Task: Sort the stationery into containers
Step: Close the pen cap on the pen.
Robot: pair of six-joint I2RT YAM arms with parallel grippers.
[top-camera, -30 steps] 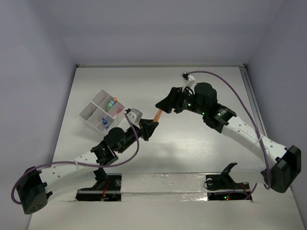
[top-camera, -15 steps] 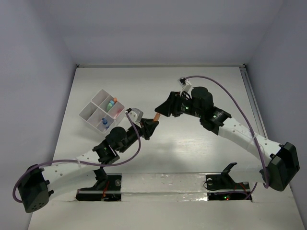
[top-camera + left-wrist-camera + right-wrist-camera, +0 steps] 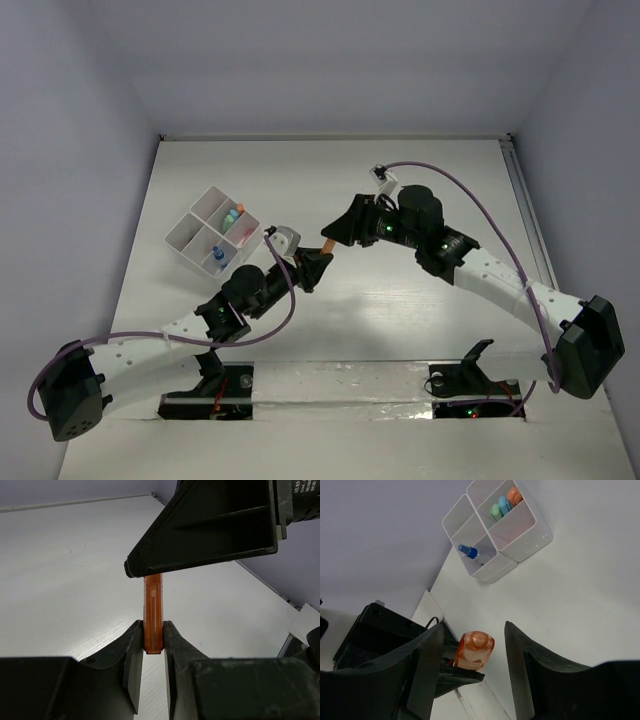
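My right gripper should take the marker's far end (image 3: 479, 641), because my left gripper covers the orange marker's near end (image 3: 153, 647). My left gripper should then open before the marker goes into the box.
An orange marker (image 3: 153, 607) is pinched at its near end between the pads of my left gripper (image 3: 153, 636), which is shut on it above the table. In the top view the marker (image 3: 328, 243) bridges the two grippers, left (image 3: 316, 264) and right (image 3: 336, 228). My right gripper (image 3: 473, 631) stands open around the marker's far end (image 3: 475, 650), its jaws apart with a gap on the right side. The containers (image 3: 196, 228) sit at the left, holding green, blue and orange markers (image 3: 503, 504) in one box and a blue-white tube (image 3: 472, 553) in another.
The joined white boxes (image 3: 536, 536) stand left of both grippers on the white table. Grey walls close the table at the back and sides. My left arm's cable loops near its wrist (image 3: 290, 300).
My right gripper's jaws have narrowed around the marker's far end and its arm has eased slightly toward the left. The left gripper keeps its hold on the marker.
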